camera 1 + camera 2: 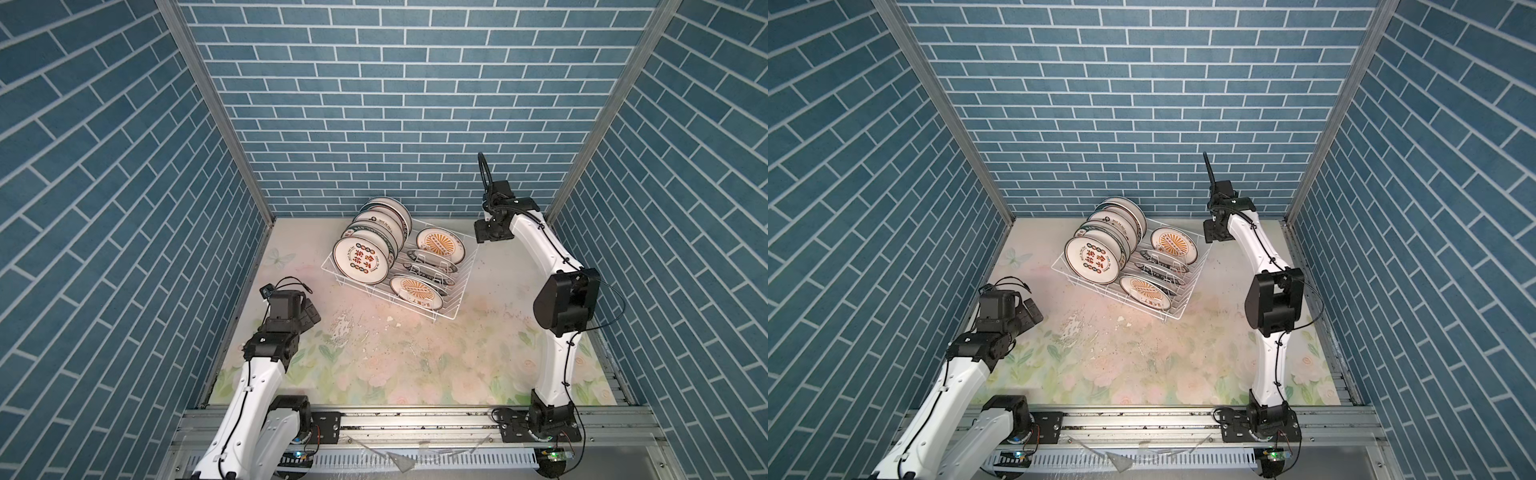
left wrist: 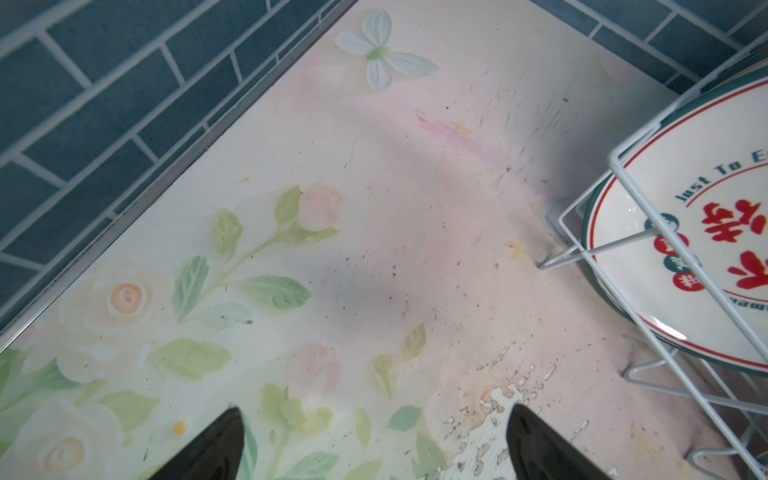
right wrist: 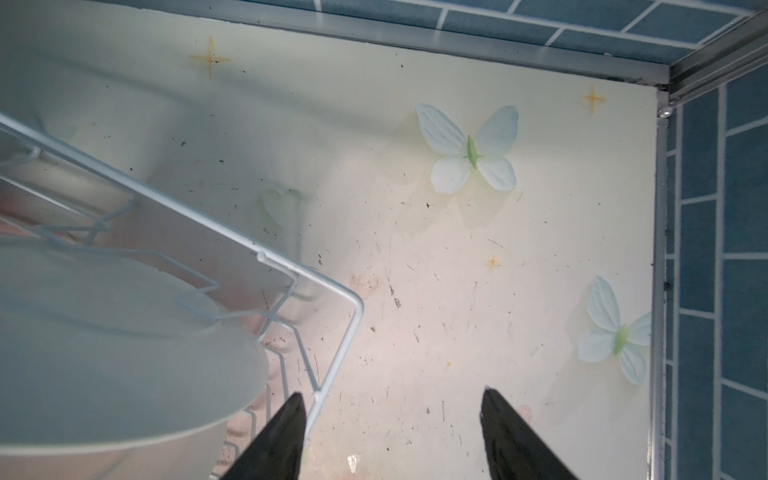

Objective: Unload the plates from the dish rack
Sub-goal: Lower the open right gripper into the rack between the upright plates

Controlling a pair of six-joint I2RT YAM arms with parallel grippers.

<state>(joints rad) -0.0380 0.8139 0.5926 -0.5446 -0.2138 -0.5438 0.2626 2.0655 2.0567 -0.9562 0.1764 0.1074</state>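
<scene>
The front sunburst plate's rim (image 1: pixel 436 299) is clear of the standing row (image 1: pixel 374 241), so I should carry on moving my open right gripper there until its fingers straddle that rim.
The white wire dish rack (image 1: pixel 464 281) (image 1: pixel 1194 282) sits at the back middle of the table. It holds several plates: a row standing on edge, the front one (image 1: pixel 361 261) printed with red characters, and sunburst plates (image 1: pixel 440 245) (image 1: pixel 415 291) leaning lower. My left gripper (image 1: pixel 309 313) (image 2: pixel 376 409) hovers open over bare table, left of the rack, with the character plate (image 2: pixel 640 299) off to one side. My right gripper (image 1: pixel 484 237) (image 3: pixel 392 390) is open at the rack's far right corner (image 3: pixel 351 328). One fingertip (image 3: pixel 291 419) overlaps the corner wire, beside a plate's white back (image 3: pixel 104 353).
Blue brick-pattern walls close in the table on three sides, with metal corner posts (image 1: pixel 224 124). The tabletop is a floral sheet with peeling patches (image 1: pixel 345 328). An aluminium rail (image 1: pixel 415 419) carrying both arm bases runs along the front.
</scene>
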